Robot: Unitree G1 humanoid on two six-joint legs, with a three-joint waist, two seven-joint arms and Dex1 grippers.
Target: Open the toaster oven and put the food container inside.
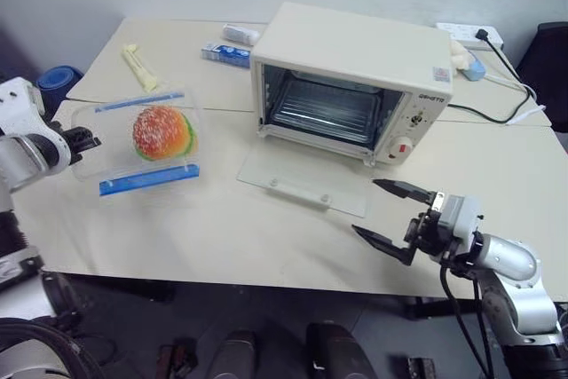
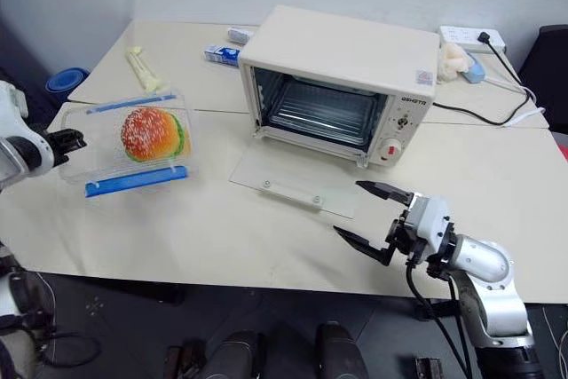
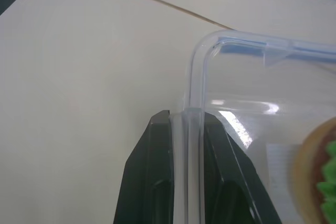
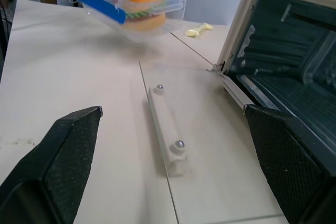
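Observation:
The oven's glass door [image 1: 306, 175] lies flat and free, so my left gripper should keep carrying the food container until it rests on the door in front of the oven's opening [image 1: 325, 114].
The food container [image 1: 142, 144], a clear box with blue clips and a toy burger inside, hangs tilted just above the table at the left. My left gripper [image 1: 84, 141] is shut on its left rim, and in the left wrist view the two black fingers [image 3: 157, 150] pinch the clear wall between them. The cream toaster oven [image 1: 355, 77] stands in the middle with its glass door [image 1: 302, 179] lying flat on the table and the bar handle [image 4: 167, 129] facing up. My right gripper [image 1: 390, 215] stands open and holds nothing, in front of the oven's knob side.
Left of the oven lie a blue-and-white box [image 1: 224, 53] and a small white pack [image 1: 240, 34]. A pale yellow piece [image 1: 139, 67] lies at the back left. A power strip [image 1: 470, 35] with a black cable [image 1: 497, 117] sits at the back right.

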